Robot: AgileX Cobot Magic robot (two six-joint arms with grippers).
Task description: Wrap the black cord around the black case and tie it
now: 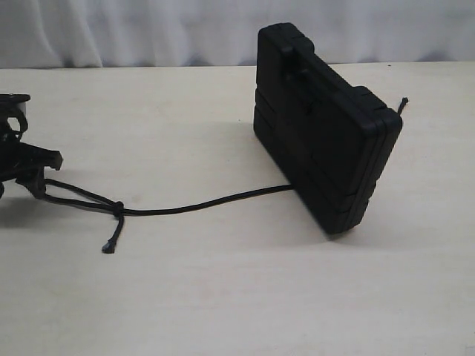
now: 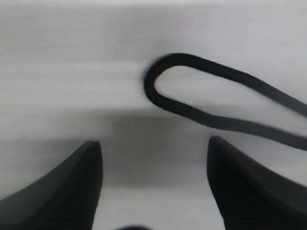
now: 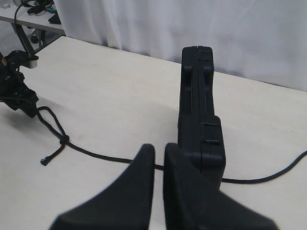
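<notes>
The black cord [image 1: 292, 188] has the black case standing on it, so the cord [image 1: 204, 206] will bend back in a loose curve when I carry its loop over.
The black case [image 1: 326, 141] stands on its long edge right of the table's middle, also seen end-on [image 3: 196, 110]. The black cord [image 1: 208, 202] runs out from under it toward the left, through a small knot [image 1: 117, 209] to a frayed tip [image 1: 108, 248]. Its other end [image 1: 403, 104] shows behind the case. My left gripper [image 1: 35, 178] is at the far left, open, with the cord's loop [image 2: 182, 57] lying just past its fingertips and nothing between them. My right gripper [image 3: 159, 148] is shut on nothing, above the table in front of the case.
A white curtain [image 1: 148, 30] hangs behind the table's far edge. Beyond the table's left corner lie cables and gear [image 3: 33, 9]. The cord trails on across the tabletop on the case's other side [image 3: 268, 178].
</notes>
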